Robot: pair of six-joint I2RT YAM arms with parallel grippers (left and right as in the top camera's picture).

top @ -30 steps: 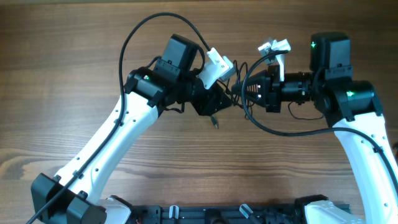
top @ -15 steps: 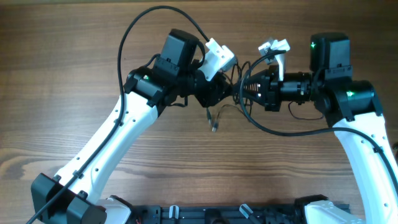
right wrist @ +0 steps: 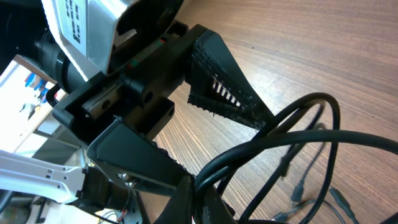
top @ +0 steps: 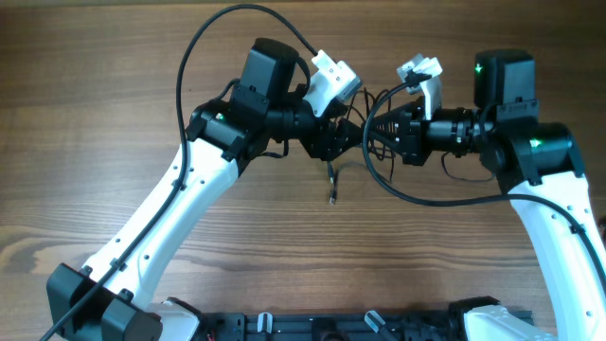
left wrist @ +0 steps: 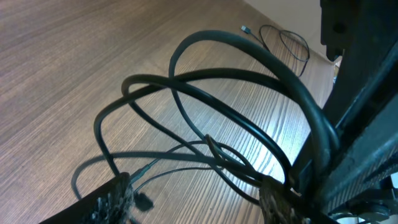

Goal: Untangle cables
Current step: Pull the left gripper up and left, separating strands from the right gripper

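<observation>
Several crossed strands of cable point(right wrist: 214, 168) are pinched together in my right gripper, so next my left gripper takes the cable loops point(left wrist: 211, 160) between its fingers first. My left gripper should then pull away to the left while my right gripper stays in place.
The cables point(top: 332, 178) form a thin dark tangle held above the table between my two grippers, with one strand and its plug point(top: 331, 197) hanging down. My right gripper point(top: 372, 133) is shut on the bundle; in the right wrist view the fingers point(right wrist: 208, 193) pinch black strands, and loose ends with small plugs point(right wrist: 298, 186) trail to the right. Facing it from the left, my left gripper point(top: 348, 133) stands open. In the left wrist view, cable loops point(left wrist: 205, 146) run across the wide gap between its fingertips point(left wrist: 196, 199) without being pinched.
Another thin cable point(left wrist: 289, 45) lies looped on the wooden table beyond the grippers, its plug point(left wrist: 244, 28) pointing left. A thicker black arm cable point(top: 407, 194) loops under the right wrist. The two grippers are almost touching.
My left gripper has opened wider and moved a little toward the back. The hanging plug has dropped a little lower and to the right. The right gripper has stayed shut and moved down a little.
</observation>
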